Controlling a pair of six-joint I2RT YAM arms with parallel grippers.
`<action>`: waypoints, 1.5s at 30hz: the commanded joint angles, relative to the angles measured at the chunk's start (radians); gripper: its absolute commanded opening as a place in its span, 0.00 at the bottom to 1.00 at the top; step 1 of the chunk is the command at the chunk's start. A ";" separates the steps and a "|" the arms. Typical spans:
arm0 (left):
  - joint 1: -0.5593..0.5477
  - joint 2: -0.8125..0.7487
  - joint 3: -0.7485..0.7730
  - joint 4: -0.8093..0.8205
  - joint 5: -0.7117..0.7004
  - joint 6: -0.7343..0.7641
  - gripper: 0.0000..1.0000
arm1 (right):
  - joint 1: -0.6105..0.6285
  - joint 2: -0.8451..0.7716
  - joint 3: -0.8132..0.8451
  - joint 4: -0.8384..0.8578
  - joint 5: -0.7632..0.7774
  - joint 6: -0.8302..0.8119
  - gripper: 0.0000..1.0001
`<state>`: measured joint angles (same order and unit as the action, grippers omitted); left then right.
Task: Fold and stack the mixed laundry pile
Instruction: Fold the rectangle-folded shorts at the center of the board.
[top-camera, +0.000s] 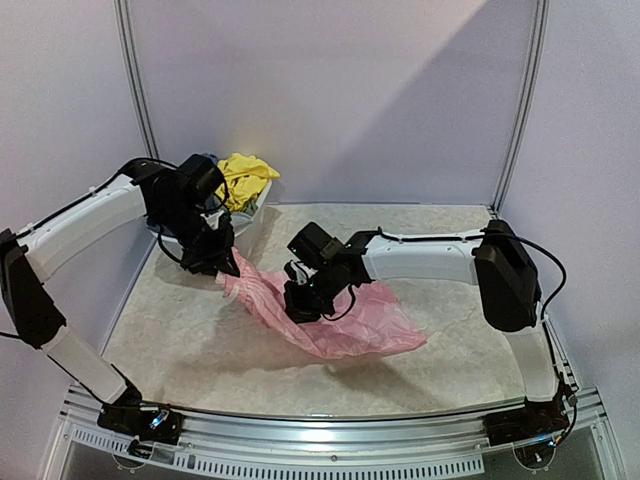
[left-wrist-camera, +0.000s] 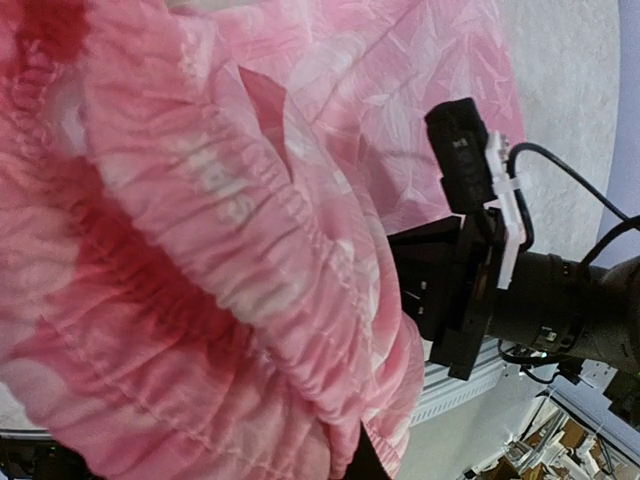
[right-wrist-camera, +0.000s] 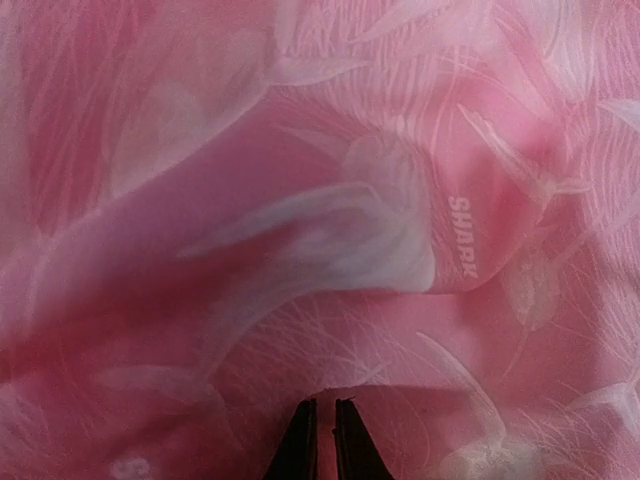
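Observation:
My right gripper is in the way at the pink cloth's middle (top-camera: 332, 332), where the waistband (top-camera: 240, 281) has to land. It should move back before my left gripper folds the waistband over.
A pale pink patterned piece (top-camera: 365, 325) from the mixed laundry pile lies stretched across the table's middle. My left gripper (top-camera: 222, 262) is shut on its upper left corner and lifts it slightly. In the left wrist view the gathered waistband (left-wrist-camera: 200, 250) fills the frame and hides the jaws, apart from one dark finger (left-wrist-camera: 365, 465). My right gripper (top-camera: 300, 305) presses down on the cloth's middle. In the right wrist view its fingertips (right-wrist-camera: 320, 405) stand almost together with a thin fold of the pink cloth (right-wrist-camera: 330, 230) pinched between them.
A white tub (top-camera: 243, 222) stands at the back left behind my left arm, with a yellow piece (top-camera: 245, 178) heaped in it. The right arm's wrist (left-wrist-camera: 470, 280) shows in the left wrist view. A metal rail (top-camera: 330, 430) runs along the near edge.

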<state>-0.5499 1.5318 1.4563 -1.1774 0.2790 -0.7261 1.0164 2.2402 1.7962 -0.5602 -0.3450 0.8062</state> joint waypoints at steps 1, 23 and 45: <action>-0.056 0.046 0.073 -0.018 0.000 -0.002 0.00 | 0.009 0.026 -0.008 0.104 -0.065 0.020 0.07; -0.194 0.333 0.456 -0.154 -0.062 0.145 0.00 | -0.093 -0.179 -0.116 -0.074 0.081 -0.008 0.06; -0.305 0.689 0.815 -0.198 -0.031 0.106 0.00 | -0.222 -0.814 -0.524 -0.518 0.479 0.049 0.08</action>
<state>-0.8265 2.1586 2.2120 -1.3430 0.2237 -0.6109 0.7979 1.5242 1.3399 -1.0008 0.0620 0.8154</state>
